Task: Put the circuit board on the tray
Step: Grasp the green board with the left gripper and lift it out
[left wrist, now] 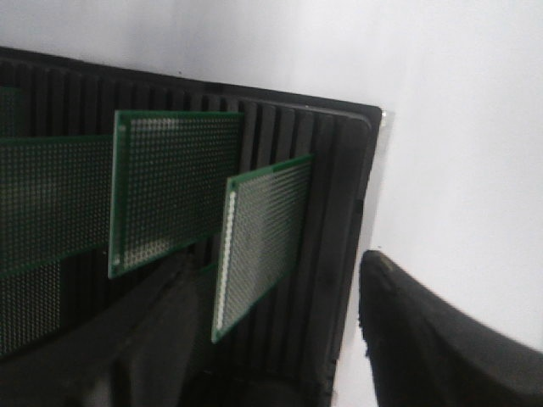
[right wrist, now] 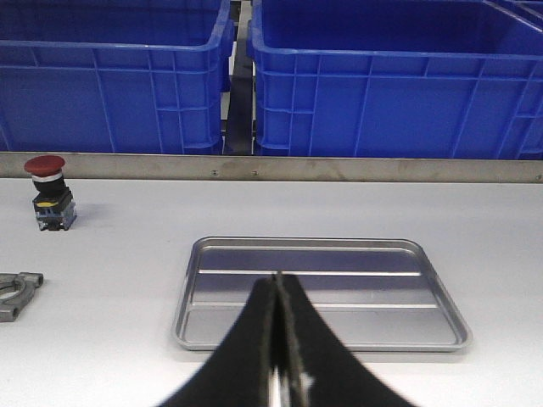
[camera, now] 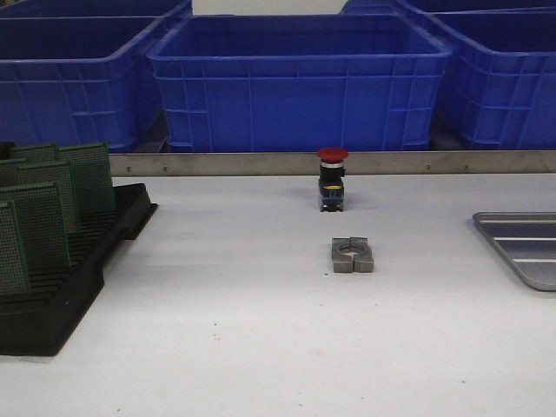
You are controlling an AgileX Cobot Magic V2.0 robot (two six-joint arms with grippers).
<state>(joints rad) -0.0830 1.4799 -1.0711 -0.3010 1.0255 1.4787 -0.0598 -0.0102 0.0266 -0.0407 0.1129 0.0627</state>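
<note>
The end circuit board (camera: 12, 250) is between my left gripper's open fingers, so I keep moving them down until they reach its upper edge (camera: 7, 204), and then close them.
Several green perforated circuit boards (camera: 39, 221) stand upright in a black slotted rack (camera: 78, 269) at the front left of the table. In the left wrist view, my left gripper (left wrist: 276, 280) is open just above the rack (left wrist: 331, 212), its dark fingers either side of the end board (left wrist: 263, 237) without touching it. The grey metal tray (camera: 521, 248) lies at the right edge, empty. My right gripper (right wrist: 277, 284) is shut and empty, its tips over the near part of the tray (right wrist: 339, 288). Neither gripper shows in the front view.
Big blue plastic crates (camera: 295, 78) line the back behind a metal strip (camera: 261, 162). A red-capped push button (camera: 332, 178) and a grey metal clamp block (camera: 352, 254) stand mid-table; both also show in the right wrist view, button (right wrist: 48, 193) and block (right wrist: 13, 292).
</note>
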